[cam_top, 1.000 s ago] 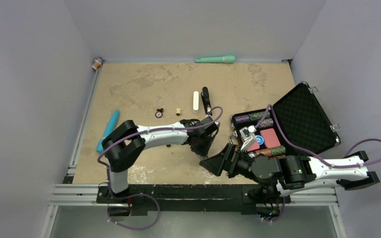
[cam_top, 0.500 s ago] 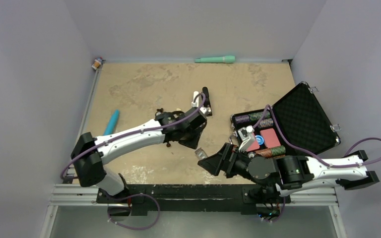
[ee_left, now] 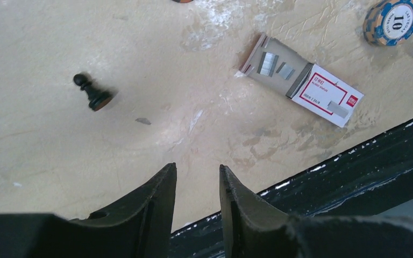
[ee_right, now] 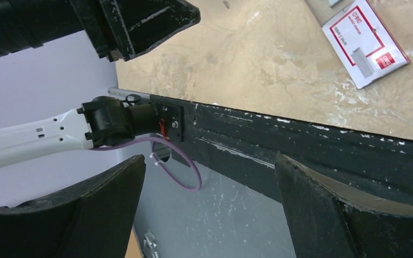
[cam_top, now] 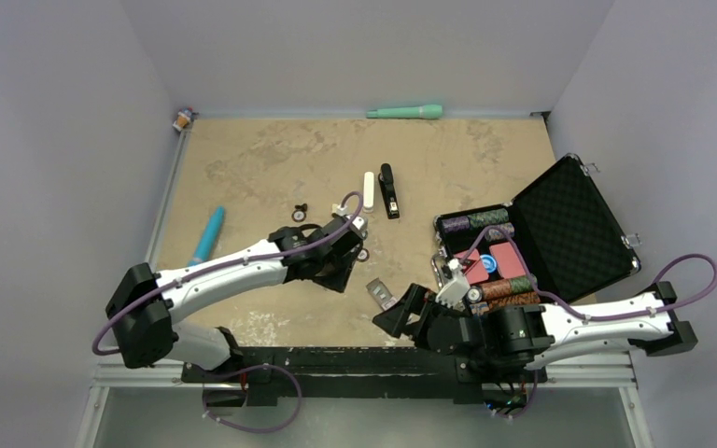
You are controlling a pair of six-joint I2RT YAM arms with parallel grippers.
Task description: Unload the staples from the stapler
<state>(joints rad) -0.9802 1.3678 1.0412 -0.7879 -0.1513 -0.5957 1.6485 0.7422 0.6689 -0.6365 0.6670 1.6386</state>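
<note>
The staple box sits at a slant to the table's front edge, tray out. Next, my left gripper pulls the tray's end to straighten the box before closing it.
The stapler is slim and black and lies closed on the tan table at the back centre, beside a white stick. My left gripper hangs over the table well in front of the stapler; in the left wrist view its fingers stand a little apart with nothing between them. A small white staple box lies near the front edge, its tray slid out with staples showing. My right gripper is wide open and empty over the front edge, next to the box.
An open black case with poker chips stands at the right. A loose chip and a black chess pawn lie near the left gripper. A teal pen lies left, a green tool at the back wall.
My left arm has lifted and drawn back left and nearer, uncovering the staple box. My right gripper has dropped back toward the front edge.
</note>
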